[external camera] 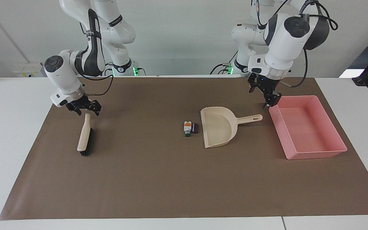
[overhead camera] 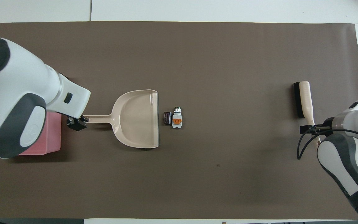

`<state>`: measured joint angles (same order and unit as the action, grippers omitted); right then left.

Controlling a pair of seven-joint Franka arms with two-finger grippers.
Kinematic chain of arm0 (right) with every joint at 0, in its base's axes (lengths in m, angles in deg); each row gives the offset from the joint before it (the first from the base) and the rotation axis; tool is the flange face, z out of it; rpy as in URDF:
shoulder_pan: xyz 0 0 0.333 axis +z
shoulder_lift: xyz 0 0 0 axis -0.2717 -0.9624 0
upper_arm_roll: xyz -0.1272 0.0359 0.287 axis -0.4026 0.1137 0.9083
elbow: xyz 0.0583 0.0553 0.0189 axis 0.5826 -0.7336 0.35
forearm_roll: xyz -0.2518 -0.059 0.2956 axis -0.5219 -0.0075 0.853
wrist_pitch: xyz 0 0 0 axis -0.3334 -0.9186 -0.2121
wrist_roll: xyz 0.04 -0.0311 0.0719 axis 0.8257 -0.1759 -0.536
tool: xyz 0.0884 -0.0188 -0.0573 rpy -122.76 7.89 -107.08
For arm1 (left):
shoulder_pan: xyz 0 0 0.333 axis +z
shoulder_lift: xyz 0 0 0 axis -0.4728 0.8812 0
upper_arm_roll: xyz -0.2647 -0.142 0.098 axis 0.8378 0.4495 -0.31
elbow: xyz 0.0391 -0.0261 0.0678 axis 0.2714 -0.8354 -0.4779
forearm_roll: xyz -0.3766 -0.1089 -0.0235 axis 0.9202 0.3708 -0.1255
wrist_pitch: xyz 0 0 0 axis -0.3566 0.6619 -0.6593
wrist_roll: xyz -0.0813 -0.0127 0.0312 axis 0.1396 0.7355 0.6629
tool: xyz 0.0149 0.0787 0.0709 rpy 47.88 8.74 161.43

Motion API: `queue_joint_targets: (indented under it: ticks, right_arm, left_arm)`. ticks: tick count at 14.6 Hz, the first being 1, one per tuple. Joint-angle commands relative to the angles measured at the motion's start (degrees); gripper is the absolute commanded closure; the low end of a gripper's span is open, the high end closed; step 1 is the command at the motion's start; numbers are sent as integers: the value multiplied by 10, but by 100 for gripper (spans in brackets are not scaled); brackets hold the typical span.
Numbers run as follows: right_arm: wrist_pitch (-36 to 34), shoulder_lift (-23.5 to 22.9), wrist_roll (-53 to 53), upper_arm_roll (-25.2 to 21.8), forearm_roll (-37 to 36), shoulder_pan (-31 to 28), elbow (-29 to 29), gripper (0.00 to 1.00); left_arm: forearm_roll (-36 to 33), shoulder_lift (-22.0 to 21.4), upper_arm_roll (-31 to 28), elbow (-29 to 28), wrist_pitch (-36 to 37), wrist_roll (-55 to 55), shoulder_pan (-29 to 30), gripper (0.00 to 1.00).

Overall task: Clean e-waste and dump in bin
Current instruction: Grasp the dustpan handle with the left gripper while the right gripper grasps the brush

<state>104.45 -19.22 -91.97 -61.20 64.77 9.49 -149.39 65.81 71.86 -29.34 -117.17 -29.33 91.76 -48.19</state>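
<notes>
My gripper will carry the beige dustpan (overhead camera: pixel 138 119), and the swept e-waste should stay gathered toward the dustpan's handle end, because the dustpan's curved rim (overhead camera: pixel 114 119) closes that side.
The e-waste lies mid-mat beside the dustpan's mouth: a white component (external camera: pixel 187 126) (overhead camera: pixel 177 119) with an orange mark and green tip, and a small dark cylinder (external camera: pixel 195 127) (overhead camera: pixel 167 118) touching it. The pink bin (external camera: pixel 308 127) (overhead camera: pixel 53 137) sits toward the left arm's end, mostly covered by that arm in the overhead view. My left gripper (external camera: pixel 269 99) (overhead camera: pixel 77 123) hangs open and empty just above the dustpan handle's end, next to the bin's corner. My right gripper (external camera: pixel 86 109) (overhead camera: pixel 313 128) is low over the brush handle's end, fingers open on either side of it.
A beige dustpan (external camera: pixel 217 127) (overhead camera: pixel 138 119) lies between the e-waste and the bin, handle pointing at the bin. A beige brush (external camera: pixel 85 137) (overhead camera: pixel 303 99) with black bristles lies toward the right arm's end. A brown mat (external camera: pixel 158 179) covers the table.
</notes>
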Motion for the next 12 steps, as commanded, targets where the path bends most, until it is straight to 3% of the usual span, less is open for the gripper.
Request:
queue_joint_targets:
  ticks: [1, 4, 6, 9, 11, 12]
  right_arm:
    - [15, -4, -14, 3, 3, -8, -9, 22]
    - [6, -5, -15, 4, 3, -11, -4, 25]
    - [6, -5, -15, 4, 3, -11, -4, 36]
    - [4, -5, -15, 4, 3, -11, -4, 59]
    - [-1, -5, -12, 4, 3, -9, -3, 97]
    - [-5, -6, -12, 4, 3, -8, 1, 100]
  left_arm:
    - [-42, -8, -7, -48, -52, 17, -33, 4]
    - [-68, -11, -7, -105, -105, 22, -36, 4]
    - [-88, -11, -8, -140, -132, 22, -43, 4]
    - [-100, -25, -8, -181, -164, 21, -39, 4]
    - [-128, -32, -7, -209, -188, 14, -45, 5]
    - [-128, -29, -7, -221, -204, 14, -41, 4]
